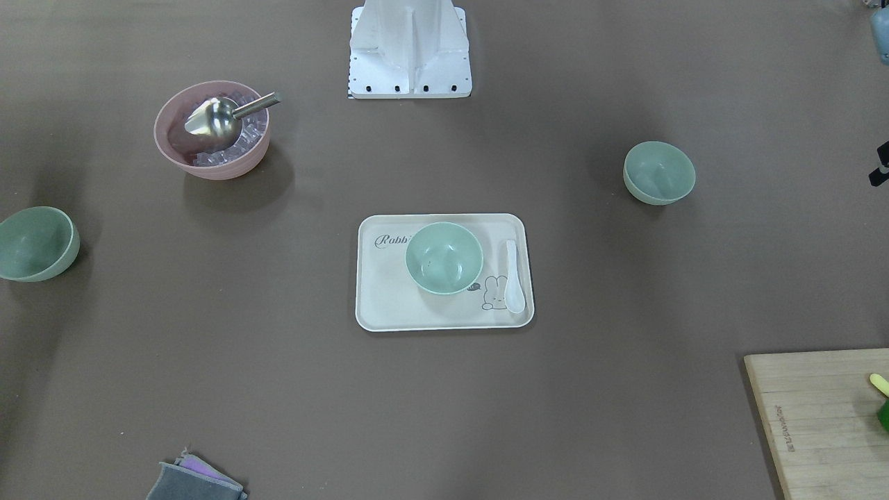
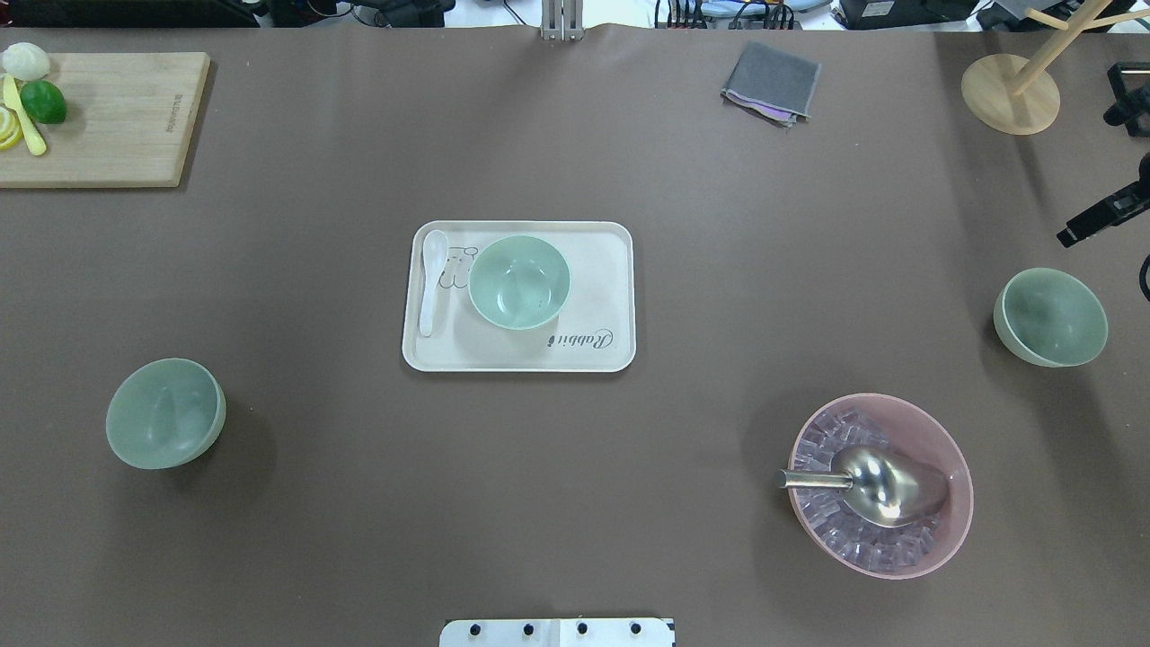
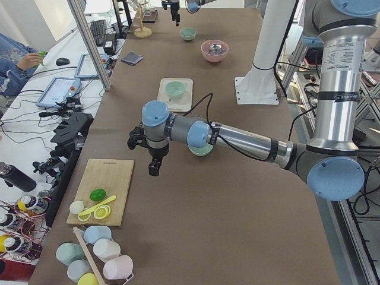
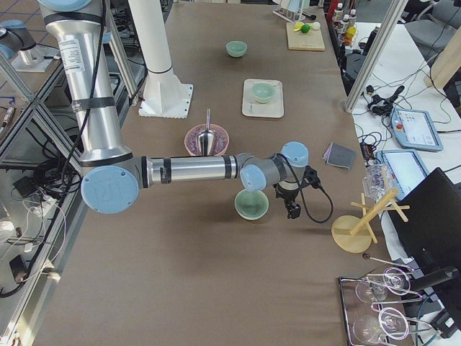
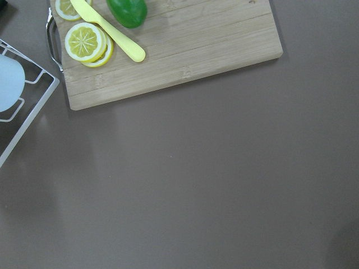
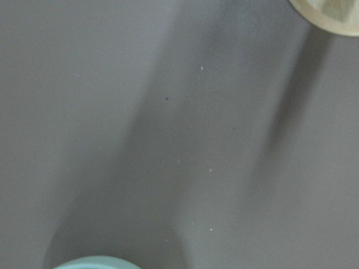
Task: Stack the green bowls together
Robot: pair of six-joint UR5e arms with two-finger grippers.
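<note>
I expect another green bowl (image 1: 35, 243) to sit deep inside the green bowl on the cream tray (image 1: 445, 257) when I lower it, because the bowl on the tray is empty and has a wide opening.
Three pale mint-green bowls stand apart and upright. One bowl (image 2: 519, 282) sits on the cream tray (image 2: 604, 270) in the middle. A second bowl (image 2: 166, 413) stands on the table at the left, and a third bowl (image 2: 1051, 316) at the right. My left gripper (image 3: 154, 167) hangs above the table between the left bowl (image 3: 202, 151) and the cutting board. My right gripper (image 4: 292, 209) hangs just beyond the right bowl (image 4: 251, 204), whose rim (image 6: 92, 262) shows in the right wrist view. Neither gripper holds anything that I can see. I cannot tell whether either is open or shut.
A pink bowl (image 2: 880, 485) with ice and a metal scoop stands at the near right. A white spoon (image 2: 433, 280) lies on the tray. A cutting board (image 2: 108, 126) with lime and lemon is at the far left, a grey cloth (image 2: 771, 83) and wooden stand (image 2: 1011, 90) at the far right.
</note>
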